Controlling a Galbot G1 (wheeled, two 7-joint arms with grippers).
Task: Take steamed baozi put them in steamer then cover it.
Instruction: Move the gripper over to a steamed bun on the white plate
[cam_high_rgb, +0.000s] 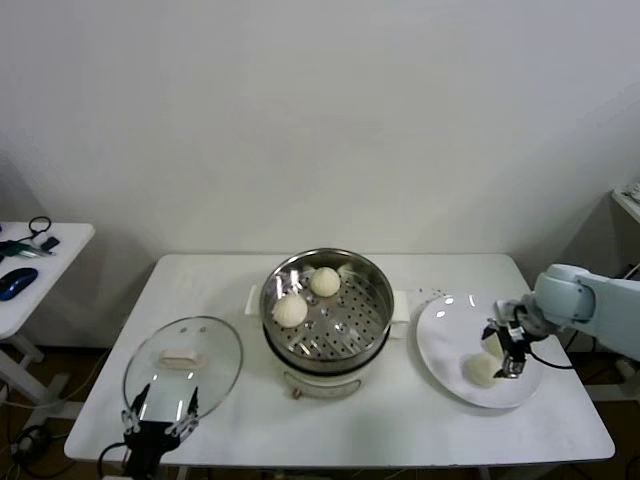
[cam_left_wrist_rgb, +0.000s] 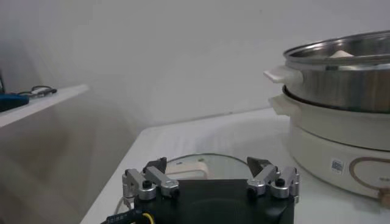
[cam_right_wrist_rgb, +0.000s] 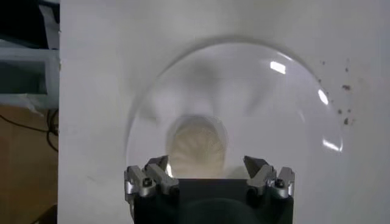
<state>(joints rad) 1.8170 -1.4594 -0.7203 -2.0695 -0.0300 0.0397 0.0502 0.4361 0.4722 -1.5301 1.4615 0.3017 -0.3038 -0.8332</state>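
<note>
The baozi (cam_right_wrist_rgb: 197, 153) rests on the shiny white plate with a clean round edge (cam_right_wrist_rgb: 196, 122), so I expect it will come off right away when I lift it.
The steamer (cam_high_rgb: 345, 325) stands mid-table with two baozi inside, one at the left (cam_high_rgb: 290, 310) and one at the back (cam_high_rgb: 325, 282). On the white plate (cam_high_rgb: 450, 325) to the right lies a third baozi (cam_high_rgb: 481, 370); a fourth (cam_high_rgb: 491, 344) is partly hidden behind my right gripper (cam_high_rgb: 508, 348). That gripper hangs open over the plate. In the right wrist view one baozi (cam_right_wrist_rgb: 196, 146) lies on the plate (cam_right_wrist_rgb: 274, 109) just ahead of the open right gripper (cam_right_wrist_rgb: 207, 167). My left gripper (cam_high_rgb: 160, 412) is open and empty at the near edge of the glass lid (cam_high_rgb: 183, 362).
The left wrist view shows the left gripper (cam_left_wrist_rgb: 207, 170), the lid (cam_left_wrist_rgb: 201, 163) and the steamer's wall (cam_left_wrist_rgb: 341, 79). A side table (cam_high_rgb: 40, 270) with a blue mouse (cam_high_rgb: 18, 283) stands at far left. Crumbs (cam_right_wrist_rgb: 344, 100) lie beside the plate. The wall is close behind.
</note>
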